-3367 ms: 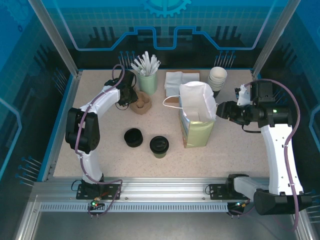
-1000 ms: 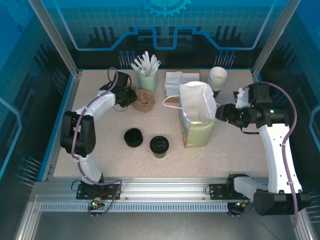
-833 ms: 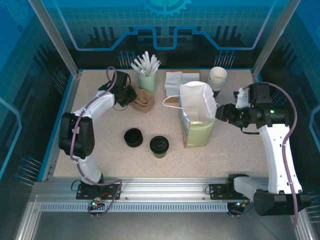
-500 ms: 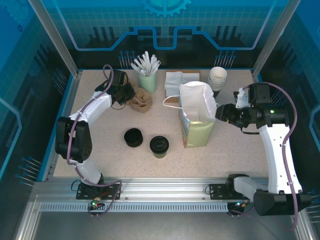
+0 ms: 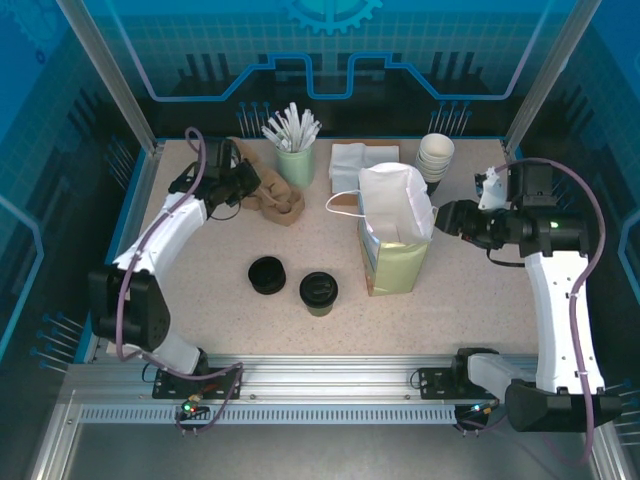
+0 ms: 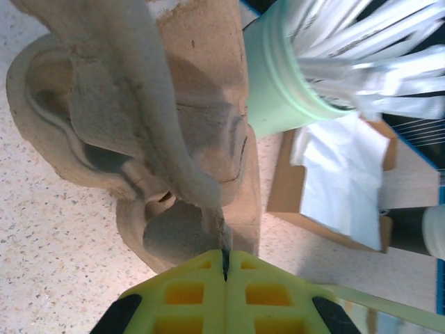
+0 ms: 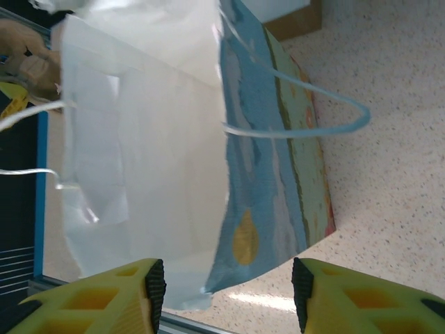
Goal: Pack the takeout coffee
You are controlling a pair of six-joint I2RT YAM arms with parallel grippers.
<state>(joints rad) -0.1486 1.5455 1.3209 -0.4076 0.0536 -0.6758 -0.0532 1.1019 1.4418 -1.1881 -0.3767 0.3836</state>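
I should keep carrying it over with my left gripper until my right gripper closes on it, because the cup carrier's far edge (image 5: 285,188) is free for my open right gripper.
The takeout coffee (image 5: 318,292), a dark cup with a black lid, stands upright at the front middle of the table, apart from both grippers. Just right of it stands the open paper bag (image 5: 395,240), white inside. My right gripper (image 5: 441,221) is open at the bag's right rim. In the right wrist view the bag (image 7: 160,139) stands on the table beyond that gripper's (image 7: 226,278) spread fingers. At the back left, my left gripper (image 5: 243,184) is shut on the thin edge of a brown pulp cup carrier (image 5: 277,196). The left wrist view shows this gripper (image 6: 224,261) pinching the carrier (image 6: 139,125).
A low black round piece (image 5: 266,274) lies left of the coffee. At the back stand a green cup of white straws (image 5: 294,160), a box of napkins (image 5: 350,160) and a stack of white cups (image 5: 435,155). A blue wall runs along the table's left edge.
My left arm has swung left and back, shutting fully on the carrier and pulling it leftward and tilted. My right gripper has drawn slightly right and back at the bag's rim.
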